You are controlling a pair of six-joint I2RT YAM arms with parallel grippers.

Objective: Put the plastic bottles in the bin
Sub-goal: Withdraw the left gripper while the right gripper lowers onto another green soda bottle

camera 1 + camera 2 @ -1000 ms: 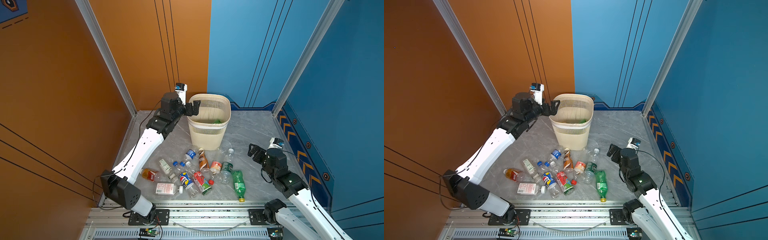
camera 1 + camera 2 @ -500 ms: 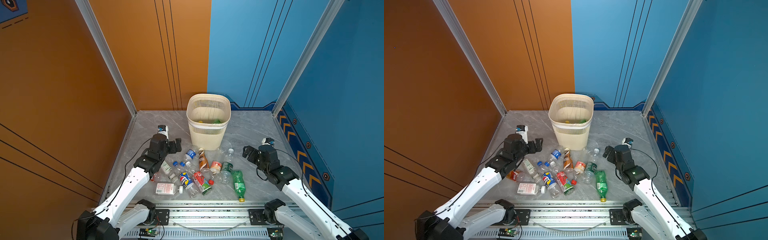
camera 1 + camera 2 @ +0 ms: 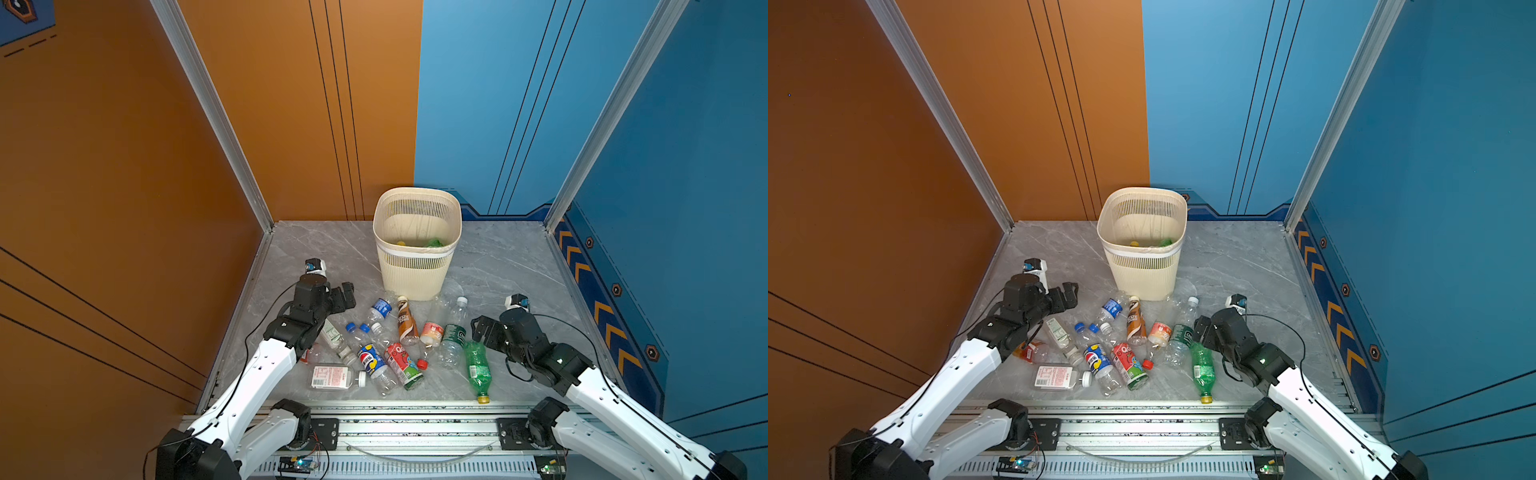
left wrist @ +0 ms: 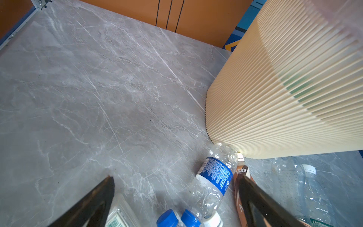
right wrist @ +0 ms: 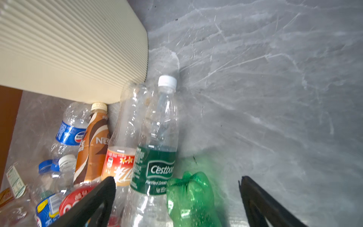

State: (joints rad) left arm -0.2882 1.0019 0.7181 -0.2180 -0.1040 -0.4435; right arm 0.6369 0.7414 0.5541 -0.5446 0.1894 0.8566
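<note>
The green bottle's cap (image 3: 483, 399) is close to the front bar, so the robot's right gripper should drag the bottle toward open floor and take a new grip on its middle (image 3: 478, 368) before lifting it.
Several plastic bottles (image 3: 395, 345) lie in a heap on the grey marble floor in front of the cream bin (image 3: 413, 274). A green bottle (image 3: 434, 242) shows inside the bin. My left gripper (image 3: 347, 293) hangs open and empty at the heap's left edge. In the left wrist view the gripper (image 4: 176, 178) frames a blue-labelled clear bottle (image 4: 216, 175) beside the bin's wall (image 4: 284, 88). My right gripper (image 3: 482, 330) is open and empty at the heap's right edge. In the right wrist view the gripper (image 5: 176, 179) has the base of a green bottle (image 5: 190, 198) between its fingers, not gripped.
A brown coffee bottle (image 5: 92, 145) and a green-labelled clear bottle (image 5: 155, 157) lie against the bin's foot. A flat clear bottle (image 3: 332, 376) lies near the front metal rail (image 3: 395, 428). Orange and blue walls close the floor on three sides.
My left arm has come down from the bin's rim to hover above the heap's left edge. The right gripper has edged in toward the green bottle.
</note>
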